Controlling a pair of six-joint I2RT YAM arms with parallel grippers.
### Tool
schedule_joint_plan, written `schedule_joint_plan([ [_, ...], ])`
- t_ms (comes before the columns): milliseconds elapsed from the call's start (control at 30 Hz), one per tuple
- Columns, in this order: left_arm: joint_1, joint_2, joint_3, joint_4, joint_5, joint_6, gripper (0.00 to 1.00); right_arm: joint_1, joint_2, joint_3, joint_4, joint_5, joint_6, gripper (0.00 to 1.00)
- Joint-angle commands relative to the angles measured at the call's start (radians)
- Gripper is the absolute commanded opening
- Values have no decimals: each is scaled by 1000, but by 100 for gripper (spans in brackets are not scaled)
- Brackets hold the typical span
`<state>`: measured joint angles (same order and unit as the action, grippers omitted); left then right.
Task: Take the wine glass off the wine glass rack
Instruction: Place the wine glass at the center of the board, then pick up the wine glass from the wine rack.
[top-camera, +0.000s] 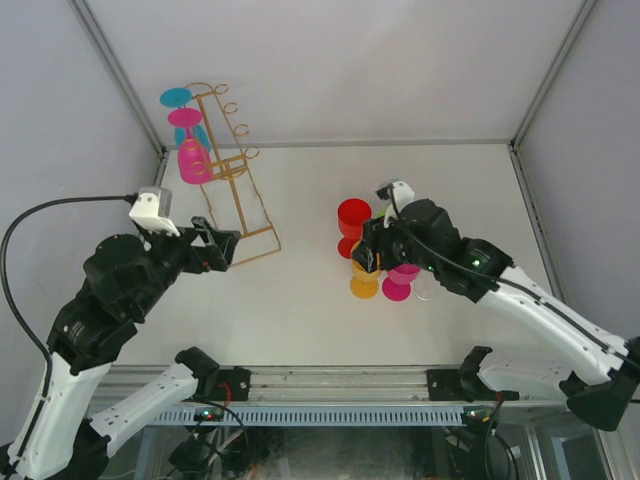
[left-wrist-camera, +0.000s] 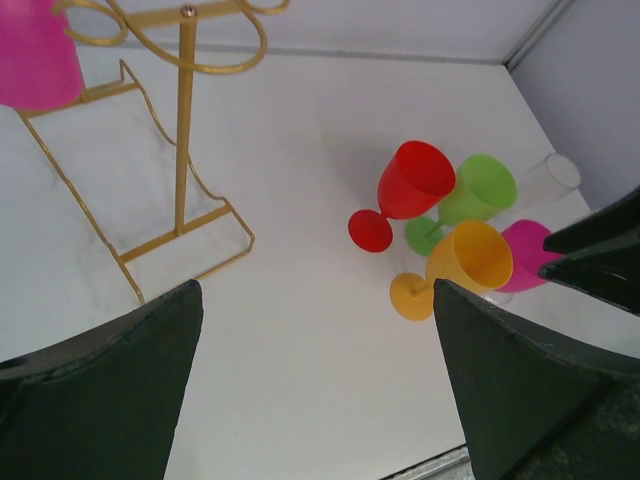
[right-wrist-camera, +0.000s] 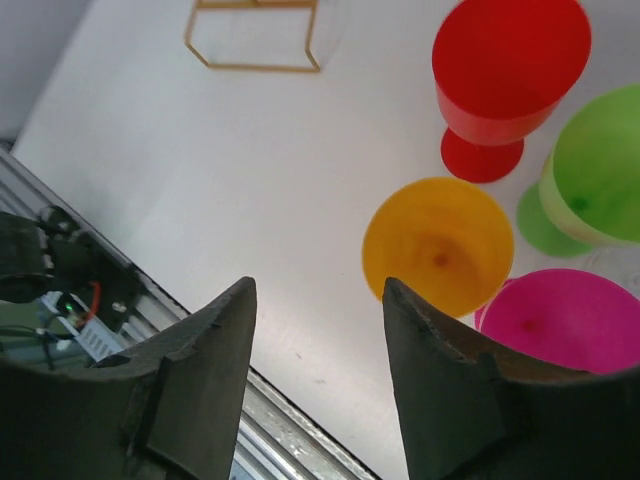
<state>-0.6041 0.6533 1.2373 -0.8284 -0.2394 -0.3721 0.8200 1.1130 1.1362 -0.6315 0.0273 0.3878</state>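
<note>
The pink wine glass's foot (top-camera: 185, 117) is clear in front of the blue glass, so I should go on moving my left gripper toward that foot (top-camera: 178, 118) before its fingers close.
The gold wire wine glass rack (top-camera: 238, 185) stands at the table's back left. A pink wine glass (top-camera: 193, 161) hangs upside down from its left hooks, with a blue wine glass (top-camera: 201, 135) behind it. In the left wrist view the rack (left-wrist-camera: 185, 130) and the pink glass (left-wrist-camera: 35, 50) sit at the top left. My left gripper (top-camera: 226, 250) (left-wrist-camera: 315, 290) is open and empty, just in front of the rack's base. My right gripper (top-camera: 364, 258) (right-wrist-camera: 318, 285) is open with nothing between its fingers, hovering beside an orange glass (right-wrist-camera: 438, 250).
A cluster of glasses stands mid-table: red (top-camera: 353, 215) (right-wrist-camera: 510, 60), orange (top-camera: 364, 285), pink (top-camera: 398, 288) (right-wrist-camera: 560, 320), green (right-wrist-camera: 600, 170) (left-wrist-camera: 480, 188) and a clear one (left-wrist-camera: 550, 175). The table's metal front edge (right-wrist-camera: 290, 420) lies well in front of the right gripper.
</note>
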Motion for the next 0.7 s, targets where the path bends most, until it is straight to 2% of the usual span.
schedule_joint_plan([
  [0, 28, 63, 144, -17, -14, 31, 100, -13, -121, 22, 46, -25, 47, 56],
  [133, 89, 128, 258, -74, -17, 36, 100, -30, -231, -56, 115, -54, 107, 66],
  [200, 190, 147, 293, -69, 85, 26, 100, -40, -296, -103, 164, -82, 135, 82],
  [233, 239, 154, 307, -58, 114, 18, 100, -45, -321, -126, 187, -94, 147, 85],
  [333, 387, 188, 329, -17, 228, -9, 100, -56, -385, -180, 238, -110, 192, 89],
  [467, 593, 259, 350, 40, 387, -70, 100, -61, -437, -209, 253, -118, 210, 90],
  [500, 657, 275, 344, 61, 415, -96, 100, -61, -444, -208, 241, -105, 213, 97],
  [533, 707, 290, 332, 82, 443, -125, 100, -61, -450, -205, 225, -91, 218, 99],
  [667, 901, 342, 235, 242, 640, -309, 100, -61, -472, -191, 165, -69, 230, 100],
])
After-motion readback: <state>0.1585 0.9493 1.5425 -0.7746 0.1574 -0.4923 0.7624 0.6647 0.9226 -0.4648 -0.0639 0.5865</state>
